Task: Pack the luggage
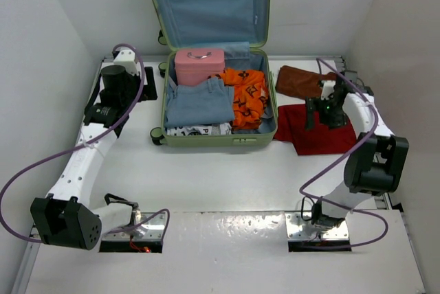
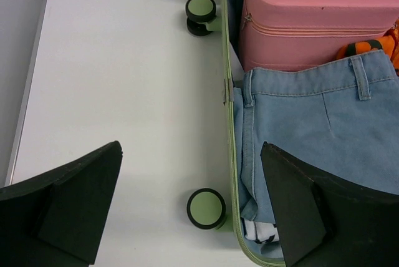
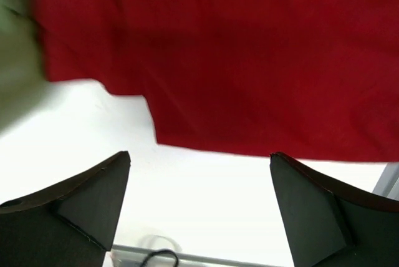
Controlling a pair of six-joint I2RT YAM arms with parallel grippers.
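Observation:
My right gripper should keep moving its open fingers down, as the red cloth (image 1: 330, 144) lies uncovered below them, until they touch the cloth's middle (image 1: 315, 131), and then close.
The luggage (image 1: 206, 141) is a light-green suitcase lying open at the back middle, its blue-lined lid (image 1: 206, 2) upright against the wall. It holds a pink case (image 1: 199, 64), folded blue jeans (image 1: 199, 103), an orange printed garment (image 1: 249, 98) and a white printed garment (image 1: 199, 130). My left gripper (image 1: 103, 110) is open and empty, above the table beside the luggage's left rim (image 2: 228, 61). In the left wrist view it (image 2: 190, 214) straddles the rim over the jeans (image 2: 312, 130). My right gripper (image 1: 322, 112) is open and empty over a red cloth (image 1: 320, 137); in the right wrist view it (image 3: 199, 201) is near the cloth's edge (image 3: 237, 55).
A brown bag or garment (image 1: 302, 81) lies behind the red cloth, right of the luggage. Two green wheels (image 2: 206, 208) (image 2: 201, 11) stick out from the luggage's left side. The pink case (image 2: 312, 24) has a metal handle. White walls close in the table on three sides.

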